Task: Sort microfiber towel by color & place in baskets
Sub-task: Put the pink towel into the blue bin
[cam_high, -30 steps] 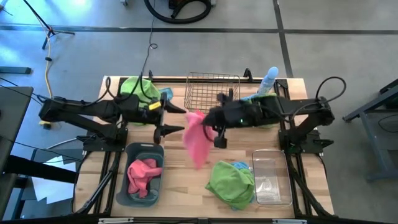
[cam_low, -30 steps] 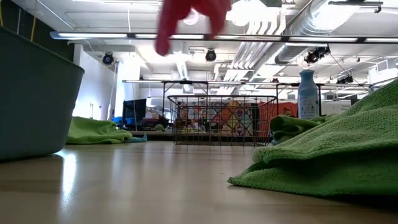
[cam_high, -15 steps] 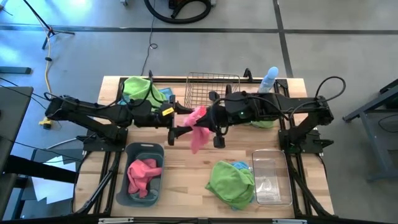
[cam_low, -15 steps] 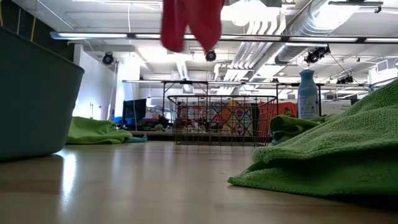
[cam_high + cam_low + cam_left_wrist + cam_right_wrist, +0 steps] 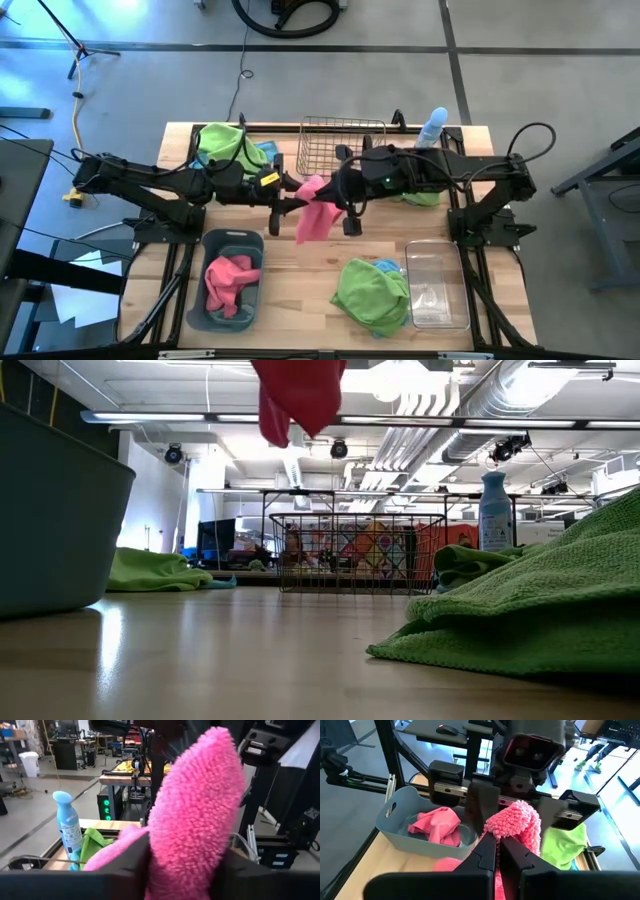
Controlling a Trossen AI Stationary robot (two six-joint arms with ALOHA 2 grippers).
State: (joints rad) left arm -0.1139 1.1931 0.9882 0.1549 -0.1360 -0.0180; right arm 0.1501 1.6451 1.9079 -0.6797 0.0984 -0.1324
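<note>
My right gripper should open, since it also pinches the pink towel (image 5: 316, 217), before my left gripper takes the towel to the grey-blue tub (image 5: 230, 282) on its side.
A pink towel (image 5: 316, 208) hangs in the air over the table's middle, between my two grippers. My right gripper (image 5: 498, 851) is shut on it from the right. My left gripper (image 5: 180, 872) meets it from the left, its fingers closed against the towel's upper bunch. The grey-blue tub (image 5: 232, 246) at the near left holds another pink towel (image 5: 230, 283). The wire basket (image 5: 342, 145) stands at the far middle and the clear tub (image 5: 436, 285) at the near right. A green towel (image 5: 372, 295) lies on the table beside the clear tub, over a blue one (image 5: 388, 266). My left gripper has the towel's fluffy upper bunch (image 5: 195, 820) between its two fingers (image 5: 481, 810), coming about level from the table's left. The towel fills the gap between them and is clear of the table. My right gripper pinches a fold of the towel (image 5: 506, 831) between its two fingers (image 5: 487, 855), coming from the table's right. The bunch sticks out beyond the fingertips. The rest hangs slack below, clear of the table (image 5: 300, 400).
A green towel (image 5: 222, 143) and a blue one (image 5: 266, 150) lie at the far left. A pale blue spray bottle (image 5: 432, 128) stands at the far right, with more green cloth (image 5: 425, 198) under my right arm. Bare wood lies between the tubs (image 5: 300, 290).
My left gripper has gone toward the table's right, up to the pink towel, and its fingers have come in against the towel's upper bunch. My right gripper has shifted a little left with the towel. The towel's hanging end has risen and bunched up shorter.
</note>
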